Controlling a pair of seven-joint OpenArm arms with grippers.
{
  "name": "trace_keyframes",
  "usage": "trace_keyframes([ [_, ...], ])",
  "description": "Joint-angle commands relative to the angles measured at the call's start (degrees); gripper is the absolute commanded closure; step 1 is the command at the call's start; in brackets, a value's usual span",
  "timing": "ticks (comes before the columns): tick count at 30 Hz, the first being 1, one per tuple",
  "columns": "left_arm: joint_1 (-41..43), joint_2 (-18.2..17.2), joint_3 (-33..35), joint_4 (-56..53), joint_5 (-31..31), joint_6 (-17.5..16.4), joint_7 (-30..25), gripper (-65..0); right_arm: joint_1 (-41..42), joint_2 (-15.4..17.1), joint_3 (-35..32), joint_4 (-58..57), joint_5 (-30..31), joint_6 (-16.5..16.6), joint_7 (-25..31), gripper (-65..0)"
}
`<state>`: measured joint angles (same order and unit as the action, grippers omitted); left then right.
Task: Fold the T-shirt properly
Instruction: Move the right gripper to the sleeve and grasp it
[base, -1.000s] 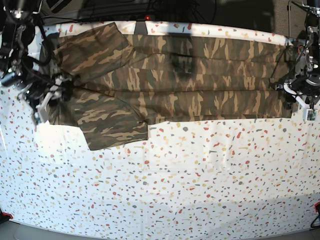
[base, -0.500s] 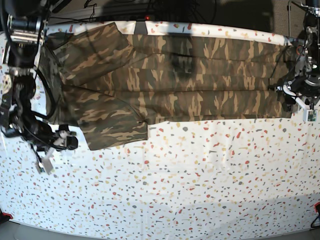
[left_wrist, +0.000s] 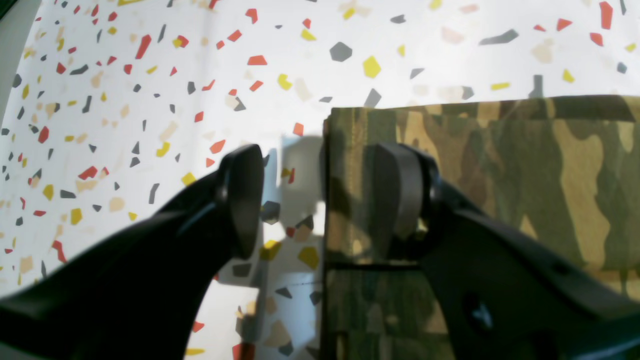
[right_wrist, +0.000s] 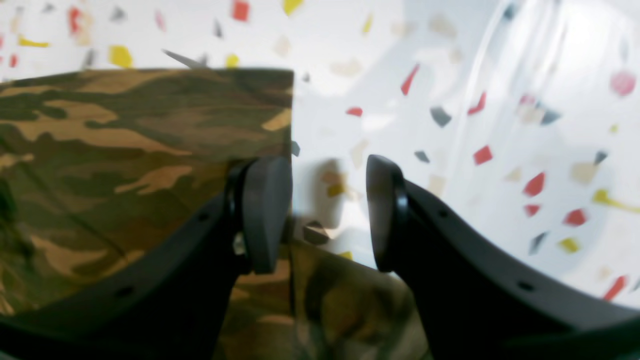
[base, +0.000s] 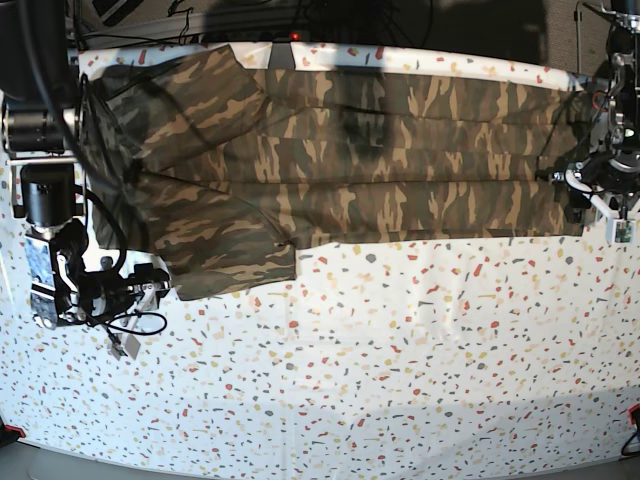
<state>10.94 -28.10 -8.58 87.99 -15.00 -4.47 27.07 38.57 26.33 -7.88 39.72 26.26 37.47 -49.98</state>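
Note:
The near sleeve's edge (right_wrist: 291, 129) is flat between the robot's open fingers, so the right gripper should go on moving inward over the near sleeve (base: 203, 276) until both fingers pinch cloth.
The camouflage T-shirt (base: 360, 160) lies flat as a long band across the far half of the table, sleeves at the left. My right gripper (base: 150, 287) hovers open at the near sleeve's lower left corner. In the right wrist view one pad (right_wrist: 265, 215) is over the T-shirt (right_wrist: 125, 150) and the other is over bare table; the right gripper (right_wrist: 325, 215) holds nothing. My left gripper (base: 585, 195) is at the shirt's right end. There the left gripper (left_wrist: 322, 200) stands open astride the hem edge of the T-shirt (left_wrist: 525, 165), with nothing pinched.
The tabletop (base: 400, 350) is white with coloured speckles, and its near half shows bare. Dark cables and stands (base: 300, 15) run behind the far edge. The right arm's body (base: 45, 150) stands over the table's left edge.
My right arm has swung from the shirt's left edge toward the table's front, ending at the near sleeve's lower corner. The left arm and the shirt have stayed put.

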Motion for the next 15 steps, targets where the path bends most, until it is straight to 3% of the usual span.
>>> trace_keyframes([
  [1,-0.63,-1.11,-0.48,0.90,0.00,0.44,-1.38,-34.0,2.25,-0.11,0.24,-0.11,-0.28,0.07,0.90,-28.0],
  [5,-0.59,-1.11,-0.48,0.90,-0.02,0.44,-1.38,-34.0,2.21,-2.54,0.24,-2.34,-3.87,0.02,1.46,-28.0],
  [15,-0.55,-1.11,-0.48,0.90,-0.02,0.44,-1.36,-34.0,2.21,-6.03,0.24,-2.78,-3.82,0.00,1.03,-25.7],
])
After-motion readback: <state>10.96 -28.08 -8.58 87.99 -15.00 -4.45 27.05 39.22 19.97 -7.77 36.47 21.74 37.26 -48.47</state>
